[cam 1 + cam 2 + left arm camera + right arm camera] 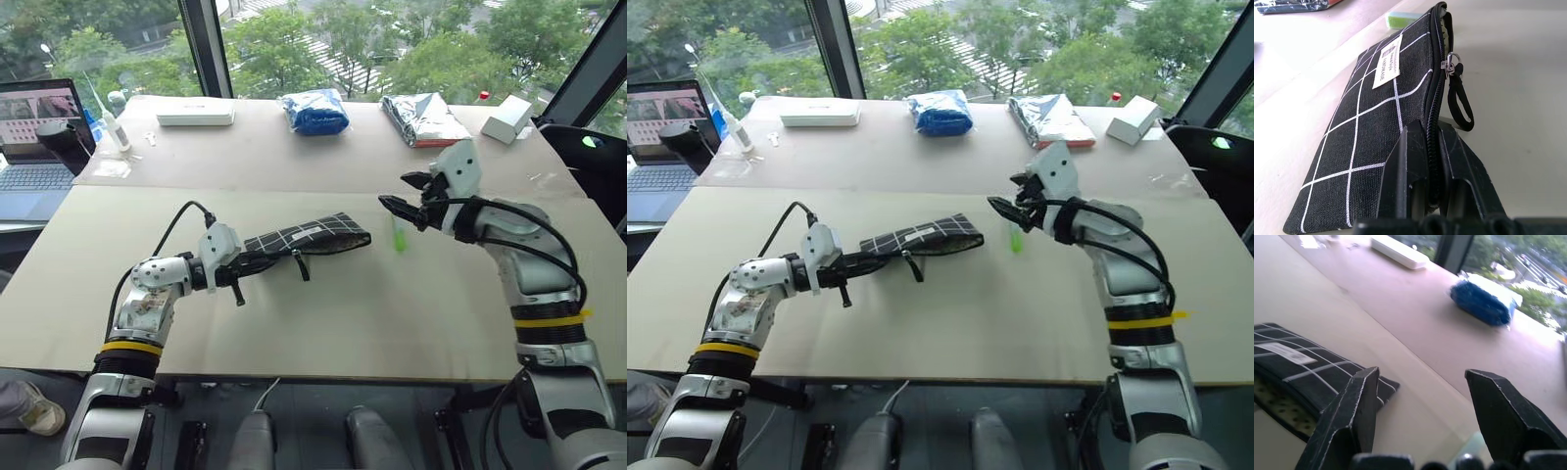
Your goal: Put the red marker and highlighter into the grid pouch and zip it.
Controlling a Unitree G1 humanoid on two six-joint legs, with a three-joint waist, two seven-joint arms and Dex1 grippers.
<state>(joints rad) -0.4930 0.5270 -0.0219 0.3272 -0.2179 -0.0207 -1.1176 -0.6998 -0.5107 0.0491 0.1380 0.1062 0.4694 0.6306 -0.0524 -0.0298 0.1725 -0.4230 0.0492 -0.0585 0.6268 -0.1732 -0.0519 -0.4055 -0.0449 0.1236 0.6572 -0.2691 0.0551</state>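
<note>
The grid pouch's far end (341, 245) gapes open, so the light green highlighter (399, 235) will slip fully inside and stay hidden when I push it in.
The grid pouch (312, 235) is held just above the table, black with white lines, with my left gripper (257, 262) shut on its near end. In the left wrist view both fingers (1410, 166) pinch the zip edge, and the strap (1461, 100) hangs from the slider. The pouch's far end gapes open, showing a dotted lining (1278, 404). The light green highlighter (399, 235) lies on the table just right of the pouch. My right gripper (395, 189) hovers open above it, holding nothing. The red marker is hidden.
At the back of the table are a blue bag (315, 111), a silver foil pack (423, 119), a white box (506, 119) and a flat white case (196, 115). A laptop (34, 147) and a bottle (113, 127) stand at the far left.
</note>
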